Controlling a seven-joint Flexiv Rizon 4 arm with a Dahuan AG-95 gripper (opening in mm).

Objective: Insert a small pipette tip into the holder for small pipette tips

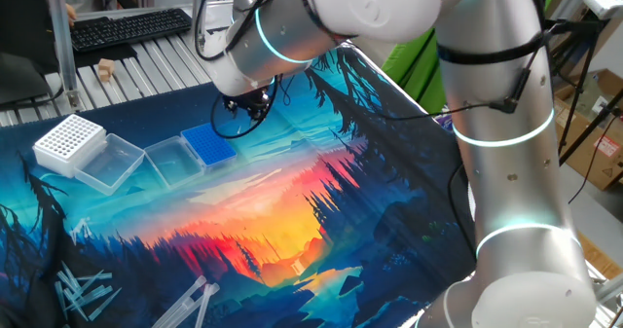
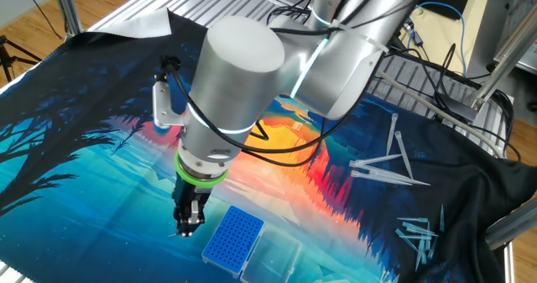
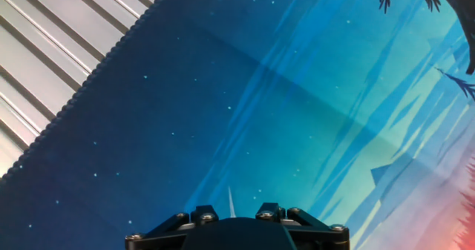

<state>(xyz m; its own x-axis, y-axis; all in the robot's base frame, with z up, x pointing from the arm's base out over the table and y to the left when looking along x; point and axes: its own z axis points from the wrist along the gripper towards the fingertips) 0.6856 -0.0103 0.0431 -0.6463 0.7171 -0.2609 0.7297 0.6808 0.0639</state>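
Note:
The blue holder (image 1: 208, 145) has a flat, even top (image 1: 205, 140), so I expect its holes to be empty when I bring the small pipette tip over it.
My gripper (image 2: 188, 222) hangs above the mat just beside the blue holder for small pipette tips (image 2: 232, 237), apart from it. In the one fixed view the gripper (image 1: 255, 104) is behind and to the right of the holder (image 1: 208, 145), whose clear lid (image 1: 173, 159) lies open. In the hand view a slim pale small pipette tip (image 3: 229, 199) sticks out from between the fingers of the gripper (image 3: 233, 219), pointing at the blue mat. The jaws are close together on it. The holder is out of the hand view.
A larger white perforated rack (image 1: 68, 140) with a clear lid (image 1: 112, 164) stands left of the holder. Loose longer clear tips lie in piles (image 1: 86, 294) (image 2: 388, 162) (image 2: 419, 234). The mat's edge and the metal slats (image 3: 52, 50) are close by.

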